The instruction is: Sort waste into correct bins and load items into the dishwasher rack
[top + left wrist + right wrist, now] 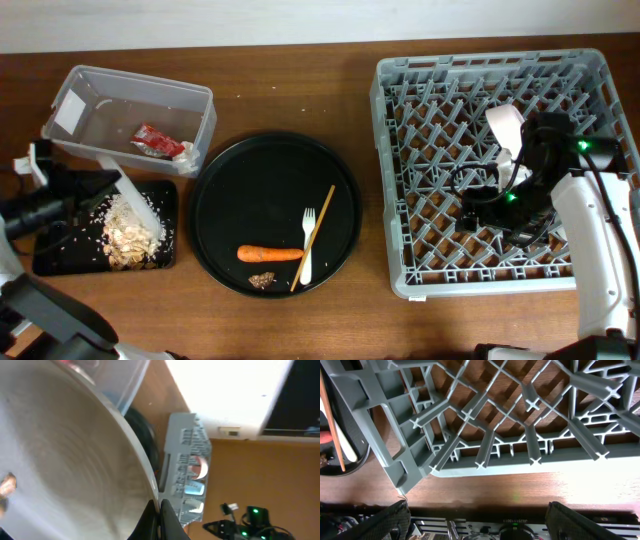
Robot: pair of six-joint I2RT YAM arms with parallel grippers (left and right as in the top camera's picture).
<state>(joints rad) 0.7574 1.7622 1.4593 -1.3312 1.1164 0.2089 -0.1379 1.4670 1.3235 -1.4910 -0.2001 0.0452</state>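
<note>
The white plate (136, 202) in my left gripper is far from the grey rack. Next, I put the plate down on the round black tray (287, 197) for my right gripper.
My left gripper (112, 183) is shut on the rim of the white round plate (135, 203), which is tilted over the shallow black tray (50, 258). Pale rice-like scraps (128, 238) lie piled in that tray. In the left wrist view the plate (60, 455) fills the left side, with the fingers (159, 512) pinching its edge. The clear tub (205, 120) holds the red sauce packet (155, 140). The orange carrot (270, 253), white fork (307, 250), chopstick (316, 230) and brown piece (262, 281) lie on the round black tray (240, 180). My right gripper (476, 213) is open and empty over the grey rack (400, 150); its fingers (477, 520) are spread wide.
A white cup (505, 127) stands in the rack's back right part. The rack's front left corner (400, 475) and bare wooden table (520, 490) show in the right wrist view. The far rack (187, 475) shows in the left wrist view.
</note>
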